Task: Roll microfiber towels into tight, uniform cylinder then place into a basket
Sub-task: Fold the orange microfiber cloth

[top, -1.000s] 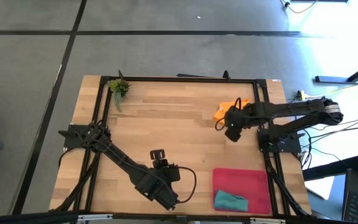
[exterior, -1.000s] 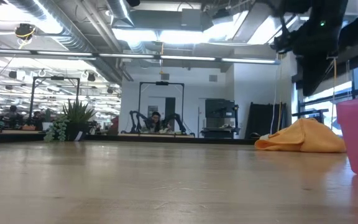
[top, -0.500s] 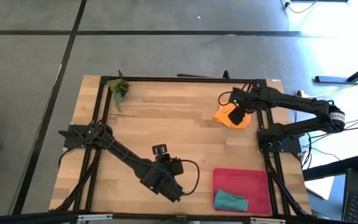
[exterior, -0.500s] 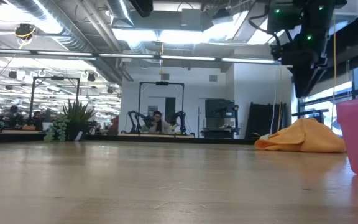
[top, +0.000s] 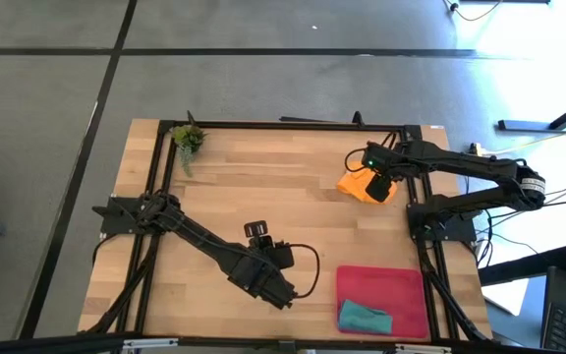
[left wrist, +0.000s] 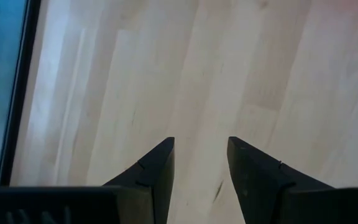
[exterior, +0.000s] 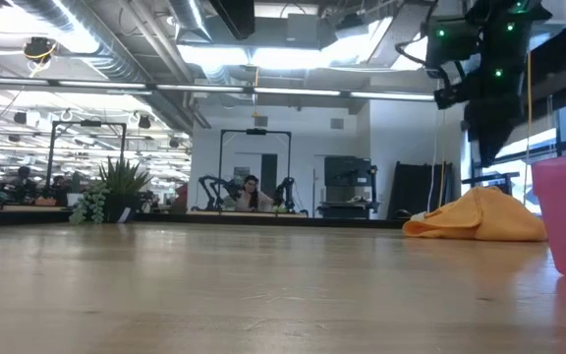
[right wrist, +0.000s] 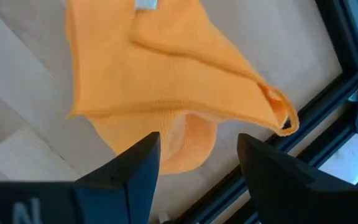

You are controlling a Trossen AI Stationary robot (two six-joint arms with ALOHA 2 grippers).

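Note:
The orange towel (top: 355, 185) is doubled over in loose folds (right wrist: 191, 111), so it will hang down limp and stay partly folded when I pick it up and carry it.
The orange towel (top: 365, 184) lies crumpled in a heap on the table near the far right corner; it also shows in the low view (exterior: 478, 218) and the right wrist view (right wrist: 166, 81). My right gripper (right wrist: 197, 152) is open above it, its fingers touching nothing. The teal towel (top: 365, 319) lies rolled in the red-pink basket (top: 381, 285) at the near right. My left gripper (left wrist: 201, 155) is open and empty over bare wood near the table's middle (top: 255, 232).
A small green plant sprig (top: 188, 140) lies at the far left corner. A black frame rail (right wrist: 278, 155) runs close behind the orange towel. Bare wood lies between the two arms in the table's middle.
My right gripper has gone toward the table's far edge, from beside the orange towel to above it, and has turned downward over it. My left arm has shifted a little toward the right and far side. The towels have not moved.

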